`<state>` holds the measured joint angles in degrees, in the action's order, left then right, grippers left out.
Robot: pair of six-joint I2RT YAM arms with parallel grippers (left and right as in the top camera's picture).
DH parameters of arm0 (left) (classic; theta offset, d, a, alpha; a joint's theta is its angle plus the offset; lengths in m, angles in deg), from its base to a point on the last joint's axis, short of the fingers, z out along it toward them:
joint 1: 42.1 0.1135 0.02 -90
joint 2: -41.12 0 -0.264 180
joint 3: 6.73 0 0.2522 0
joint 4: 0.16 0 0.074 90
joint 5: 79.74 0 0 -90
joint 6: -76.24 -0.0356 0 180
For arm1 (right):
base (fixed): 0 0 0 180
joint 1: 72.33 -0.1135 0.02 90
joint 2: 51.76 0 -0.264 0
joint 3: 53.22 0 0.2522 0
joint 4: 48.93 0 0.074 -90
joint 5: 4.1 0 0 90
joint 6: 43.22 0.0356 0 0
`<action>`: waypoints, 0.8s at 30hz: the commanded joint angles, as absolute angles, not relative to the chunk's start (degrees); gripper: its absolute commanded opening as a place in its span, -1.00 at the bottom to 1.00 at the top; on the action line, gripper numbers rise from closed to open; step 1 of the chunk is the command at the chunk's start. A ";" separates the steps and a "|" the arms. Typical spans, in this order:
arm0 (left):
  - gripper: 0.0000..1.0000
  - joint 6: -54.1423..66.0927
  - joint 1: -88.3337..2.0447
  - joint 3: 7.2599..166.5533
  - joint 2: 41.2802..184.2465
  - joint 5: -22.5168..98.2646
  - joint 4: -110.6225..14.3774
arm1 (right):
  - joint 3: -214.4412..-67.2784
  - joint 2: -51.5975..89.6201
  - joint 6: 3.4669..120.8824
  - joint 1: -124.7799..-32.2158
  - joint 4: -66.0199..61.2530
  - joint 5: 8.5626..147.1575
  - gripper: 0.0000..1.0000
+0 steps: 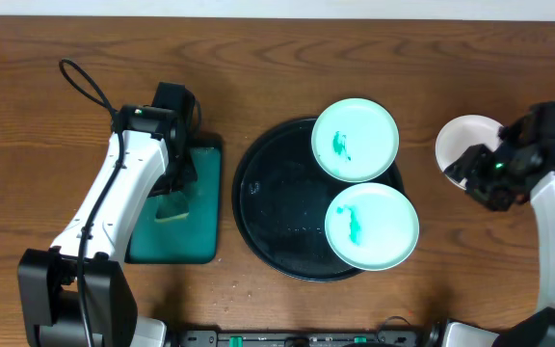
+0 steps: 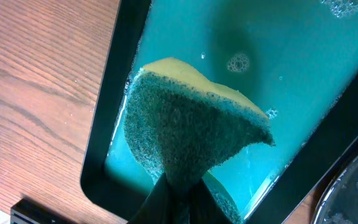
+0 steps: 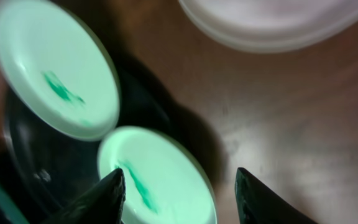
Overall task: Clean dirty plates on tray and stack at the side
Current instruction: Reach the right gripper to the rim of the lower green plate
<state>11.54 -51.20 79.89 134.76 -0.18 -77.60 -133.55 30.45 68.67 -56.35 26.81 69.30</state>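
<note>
I expect that, since the sponge widens out from a narrow pinch (image 2: 183, 177), its yellow edge (image 2: 201, 82) will bend against the plate and spring back when I wipe.
Two pale mint plates with teal smears lie on the black round tray (image 1: 268, 207): one at the back (image 1: 355, 140), one at the front right (image 1: 372, 226). Both show in the right wrist view, the back plate (image 3: 55, 68) and the front plate (image 3: 160, 174). A white plate (image 1: 462, 143) sits on the table at the right, also in the right wrist view (image 3: 272, 25). My left gripper (image 2: 179, 199) is shut on a yellow-and-green sponge (image 2: 191, 130) over the dark green sponge tray (image 1: 173, 241). My right gripper (image 3: 180, 180) is open and empty, at the front right edge of the white plate.
The sponge tray (image 2: 110, 93) holds teal soapy water with a few bubbles. A black cable (image 1: 85, 82) loops above my left arm. Bare wooden table surrounds the trays.
</note>
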 commanded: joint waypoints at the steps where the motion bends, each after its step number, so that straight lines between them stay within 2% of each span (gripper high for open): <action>1: -0.86 11.65 -51.00 79.56 134.78 -0.24 -77.92 | -129.48 30.87 72.73 -59.69 27.03 72.45 0.02; 11: -0.86 11.65 -51.00 79.56 134.78 -0.22 -77.92 | -116.83 30.85 73.54 -61.64 18.92 72.10 -0.04; 19: -0.86 11.65 -51.00 79.56 134.78 0.76 -77.47 | -114.82 30.87 73.56 -64.74 13.74 71.93 0.00; 24: -0.86 11.65 -51.00 79.56 134.78 0.76 -77.47 | -113.99 30.87 78.15 -68.26 12.45 73.30 0.09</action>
<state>11.54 -51.20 79.89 134.76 0.91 -77.27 -114.86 30.69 74.79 -66.62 12.80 72.10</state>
